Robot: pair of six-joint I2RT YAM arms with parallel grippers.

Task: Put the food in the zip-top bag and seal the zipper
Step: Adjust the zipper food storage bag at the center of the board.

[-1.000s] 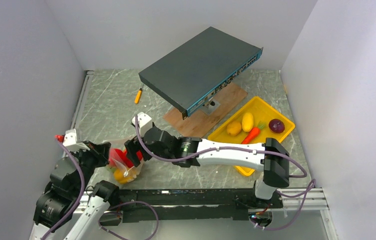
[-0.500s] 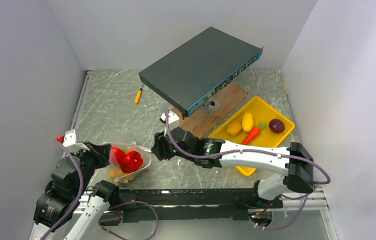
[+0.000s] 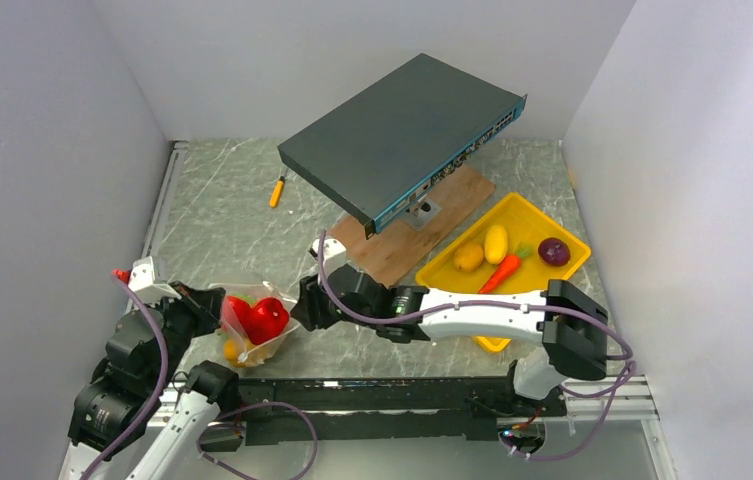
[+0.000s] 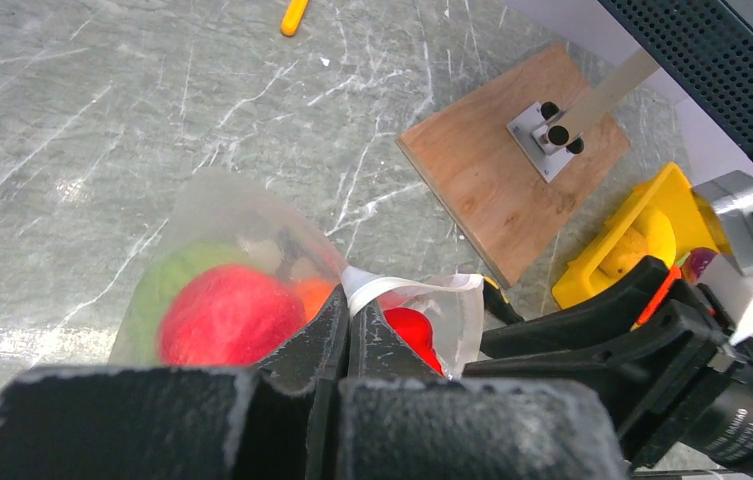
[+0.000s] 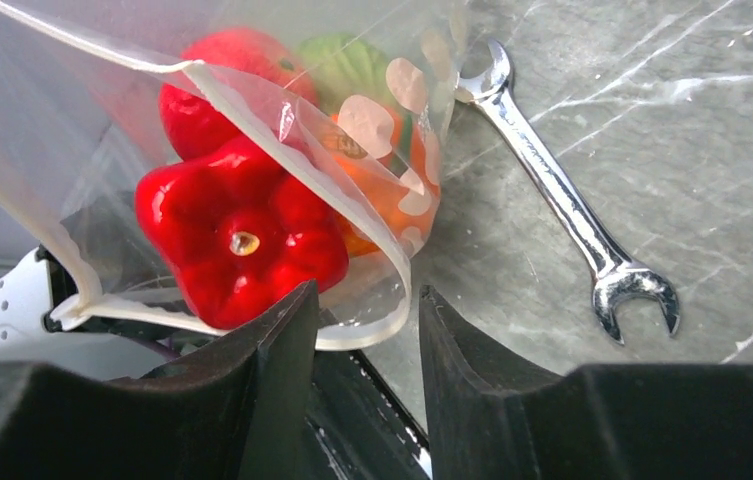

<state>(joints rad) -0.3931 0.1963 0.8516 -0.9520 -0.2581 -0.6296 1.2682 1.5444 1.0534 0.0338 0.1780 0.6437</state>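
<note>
My left gripper and my right gripper should raise the bag's rim (image 5: 352, 205) around the pepper before they seal the zipper, because the red pepper (image 3: 270, 318) is at the bag's sagging opening.
The clear zip-top bag (image 3: 252, 330) stands at the near left with its mouth open. It holds a red pepper (image 5: 242, 245), a second red piece (image 5: 217, 85), the green cabbage (image 5: 347, 65) and the orange pumpkin (image 5: 392, 205). My left gripper (image 4: 350, 300) is shut on the whitish zipper strip (image 4: 422, 285) at the bag's left corner. My right gripper (image 5: 364, 295) is open at the mouth's right side, and the rim (image 5: 377, 325) loops between its jaws. In the top view my left gripper (image 3: 214, 312) and right gripper (image 3: 304, 305) flank the bag.
A yellow tray (image 3: 542, 215) at the right holds two yellow potatoes (image 3: 468, 257), a carrot (image 3: 503, 269) and a purple onion (image 3: 553, 251). A silver wrench (image 5: 552, 190) lies beside the bag. A dark network switch (image 3: 402, 135) stands tilted on a wooden board (image 3: 457, 195). A screwdriver (image 3: 276, 190) lies toward the back, just left of the switch.
My right gripper left the red pepper in the bag and drew back to the right. It has since moved left again to the bag's rim. My left gripper has kept its hold.
</note>
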